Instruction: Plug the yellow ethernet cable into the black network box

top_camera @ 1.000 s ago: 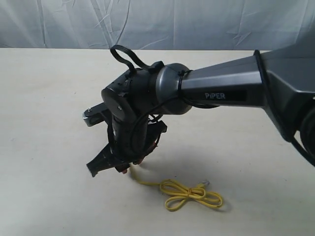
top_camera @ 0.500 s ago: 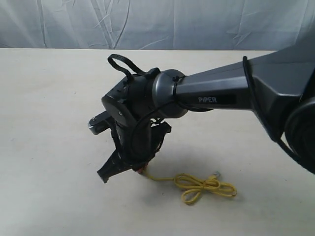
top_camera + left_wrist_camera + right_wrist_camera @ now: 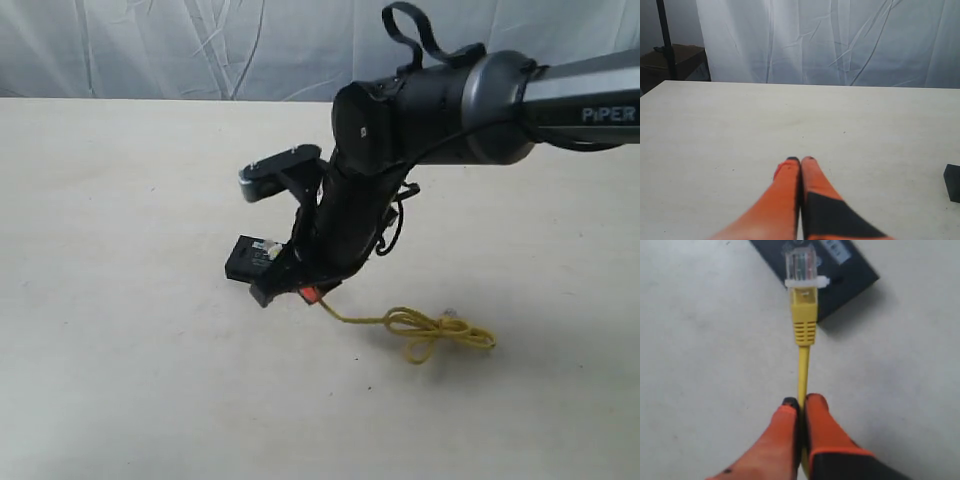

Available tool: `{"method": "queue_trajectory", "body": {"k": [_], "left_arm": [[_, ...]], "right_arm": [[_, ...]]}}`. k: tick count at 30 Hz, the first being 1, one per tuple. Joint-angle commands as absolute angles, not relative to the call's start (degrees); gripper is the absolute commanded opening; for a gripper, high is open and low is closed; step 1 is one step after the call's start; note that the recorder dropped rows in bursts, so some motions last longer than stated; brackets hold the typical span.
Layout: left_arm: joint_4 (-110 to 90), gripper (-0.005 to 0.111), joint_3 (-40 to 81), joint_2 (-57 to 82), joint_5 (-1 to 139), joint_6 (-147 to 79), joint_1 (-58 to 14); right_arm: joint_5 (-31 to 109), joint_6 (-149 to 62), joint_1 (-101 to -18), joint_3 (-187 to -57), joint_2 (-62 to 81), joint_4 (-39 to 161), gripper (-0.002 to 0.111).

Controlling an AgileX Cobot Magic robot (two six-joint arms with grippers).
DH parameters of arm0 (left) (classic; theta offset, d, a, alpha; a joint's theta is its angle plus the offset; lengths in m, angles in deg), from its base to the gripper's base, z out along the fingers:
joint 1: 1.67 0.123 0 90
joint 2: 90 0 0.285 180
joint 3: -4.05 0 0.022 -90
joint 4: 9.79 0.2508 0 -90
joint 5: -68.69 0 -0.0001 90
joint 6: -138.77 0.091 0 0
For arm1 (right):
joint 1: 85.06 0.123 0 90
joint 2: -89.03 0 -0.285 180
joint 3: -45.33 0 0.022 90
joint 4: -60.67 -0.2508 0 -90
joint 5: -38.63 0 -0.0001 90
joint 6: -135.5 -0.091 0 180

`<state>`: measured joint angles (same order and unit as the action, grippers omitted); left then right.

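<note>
The clear plug (image 3: 802, 269) points at a slant over the black network box, so the robot's right gripper should back away and square up low before the left gripper holds the box (image 3: 248, 258).
My right gripper (image 3: 801, 401) is shut on the yellow ethernet cable (image 3: 803, 365), a short way behind its yellow boot. The clear plug (image 3: 801, 265) sticks out in front and hovers over the edge of the black network box (image 3: 850, 275), which lies flat on the table. In the exterior view the right gripper (image 3: 308, 294) hangs just right of the black network box (image 3: 245, 260). The yellow ethernet cable trails right to its looped bundle (image 3: 440, 334) on the table. My left gripper (image 3: 800, 160) is shut on nothing, high over bare table, with a corner of the black network box (image 3: 953, 182) off to its side.
The pale table (image 3: 120, 330) stretches wide around the box. A white curtain (image 3: 200, 45) hangs behind the far edge. The right arm (image 3: 560, 100) reaches in from the right, above the table. A dark stand (image 3: 665, 40) is beyond the table.
The right arm has swung right and back with the cable, uncovering the black box. The looped bundle was dragged to the right and farther back.
</note>
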<state>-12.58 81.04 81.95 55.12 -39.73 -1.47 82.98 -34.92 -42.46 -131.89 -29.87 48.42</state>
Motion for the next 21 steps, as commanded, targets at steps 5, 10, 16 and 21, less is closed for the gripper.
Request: {"method": "queue_trajectory", "body": {"k": [5, 10, 16, 21], "left_arm": [[-12.3, 0.0, 81.27, 82.22, 55.42, -39.76, -1.21], [-12.3, 0.0, 81.27, 82.22, 55.42, -39.76, -1.21], [-12.3, 0.0, 81.27, 82.22, 55.42, -39.76, -1.21], [-12.3, 0.0, 81.27, 82.22, 55.42, -39.76, -1.21]], "right_arm": [[86.24, -27.63, -42.45, -131.62, -35.63, 52.17, -0.001], [84.39, -32.99, -44.46, -131.62, -35.63, 57.23, -0.001], [85.52, -33.12, -44.55, -131.62, -35.34, 58.74, -0.001], [86.34, -31.15, -44.55, -131.62, -32.33, 58.85, -0.001]]}}
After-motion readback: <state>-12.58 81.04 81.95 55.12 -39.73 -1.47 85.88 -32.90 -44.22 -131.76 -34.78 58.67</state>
